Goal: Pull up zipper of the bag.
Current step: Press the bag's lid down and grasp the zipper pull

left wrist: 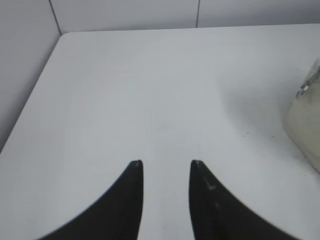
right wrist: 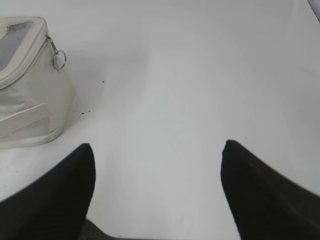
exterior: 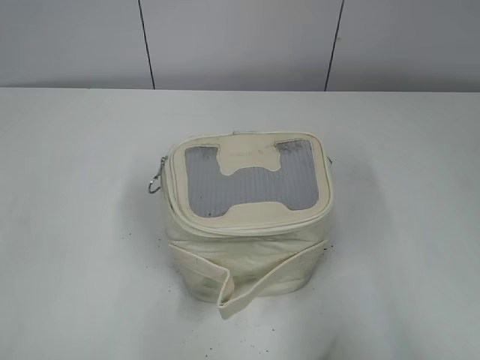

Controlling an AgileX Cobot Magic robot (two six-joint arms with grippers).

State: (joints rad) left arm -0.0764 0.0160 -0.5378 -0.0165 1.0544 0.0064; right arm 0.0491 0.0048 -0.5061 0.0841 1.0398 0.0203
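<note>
The silver ring pull (exterior: 155, 184) will slide to the front of the bag when the robot holds the bag's rear rim and pulls, because the zipper track (exterior: 184, 222) curves around the bag's top rim.
The cream-white bag (exterior: 247, 225) stands in the middle of the white table, its grey mesh window on top and a loose cream strap hanging at its front. The zipper track (exterior: 251, 222) runs round the top rim. A silver ring pull (exterior: 154, 182) hangs at the bag's left side; another ring pull (right wrist: 59, 59) shows in the right wrist view on the bag (right wrist: 30, 100). The bag's edge (left wrist: 305, 125) shows at the right of the left wrist view. My left gripper (left wrist: 166, 162) is open and empty over bare table. My right gripper (right wrist: 157, 145) is wide open and empty. Neither gripper shows in the exterior view.
The white table (exterior: 75, 225) spreads around the bag. Grey wall panels (exterior: 240, 41) stand behind its far edge. A table corner and wall (left wrist: 55, 35) show at the far left of the left wrist view. Small dark specks lie by the bag's base.
</note>
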